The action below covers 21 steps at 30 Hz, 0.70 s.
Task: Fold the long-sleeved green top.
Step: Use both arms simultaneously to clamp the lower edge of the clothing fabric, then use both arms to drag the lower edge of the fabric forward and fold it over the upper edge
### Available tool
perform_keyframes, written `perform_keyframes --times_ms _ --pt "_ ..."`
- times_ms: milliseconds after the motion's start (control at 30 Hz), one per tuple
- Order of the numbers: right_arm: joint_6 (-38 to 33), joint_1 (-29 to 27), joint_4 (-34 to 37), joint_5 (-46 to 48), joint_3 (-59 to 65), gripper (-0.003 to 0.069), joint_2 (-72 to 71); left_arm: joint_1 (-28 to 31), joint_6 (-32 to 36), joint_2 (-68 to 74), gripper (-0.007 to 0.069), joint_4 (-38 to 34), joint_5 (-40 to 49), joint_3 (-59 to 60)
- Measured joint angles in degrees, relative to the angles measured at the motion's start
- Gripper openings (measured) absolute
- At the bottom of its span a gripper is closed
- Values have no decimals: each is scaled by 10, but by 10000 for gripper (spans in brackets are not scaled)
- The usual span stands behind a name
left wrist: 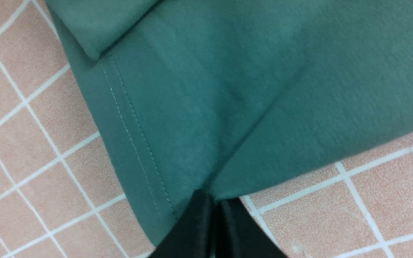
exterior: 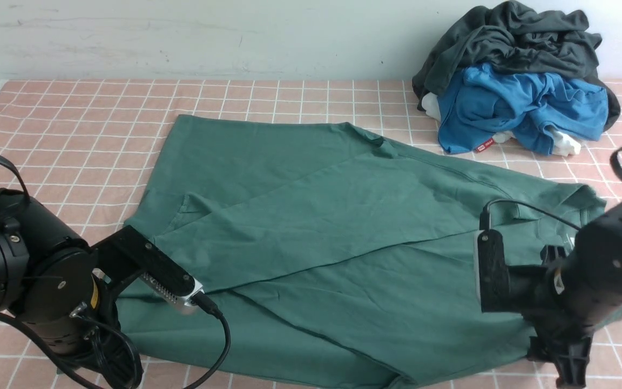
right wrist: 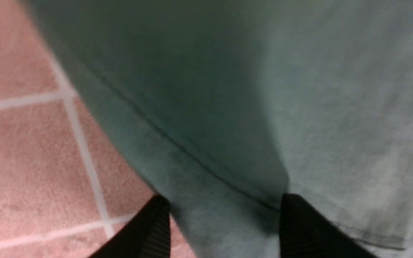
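Note:
The green long-sleeved top (exterior: 360, 292) will sag and trail in the middle when I lift its fold, because the green top's near edge bows loosely (exterior: 328, 381) between my grippers.
The green long-sleeved top (exterior: 316, 216) lies spread over the middle of the table, with its sleeves folded across the body in diagonal creases. My left gripper (left wrist: 212, 200) is shut on the top's edge (left wrist: 228, 89), close to the stitched hem at the near left corner. In the front view the left wrist hides those fingers. My right gripper (right wrist: 224, 204) stands open at the near right edge of the top (right wrist: 246, 107), its two fingers wide apart with green cloth lying between them. In the front view the right gripper (exterior: 567, 367) points down at the table's front.
A pile of clothes sits at the back right: a dark charcoal garment (exterior: 516, 38) on top of a bright blue one (exterior: 521, 102). The pink checked tablecloth (exterior: 73, 119) covers the table, and a pale wall stands behind it.

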Motion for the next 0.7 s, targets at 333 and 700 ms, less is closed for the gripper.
perform_keyframes --times_ms 333,700 --pt "19 2 -38 -83 46 139 -20 0 0 0 -1 -3 5 -1" --pt "245 2 -63 -2 24 3 -119 0 -16 -43 11 -24 107 -97"
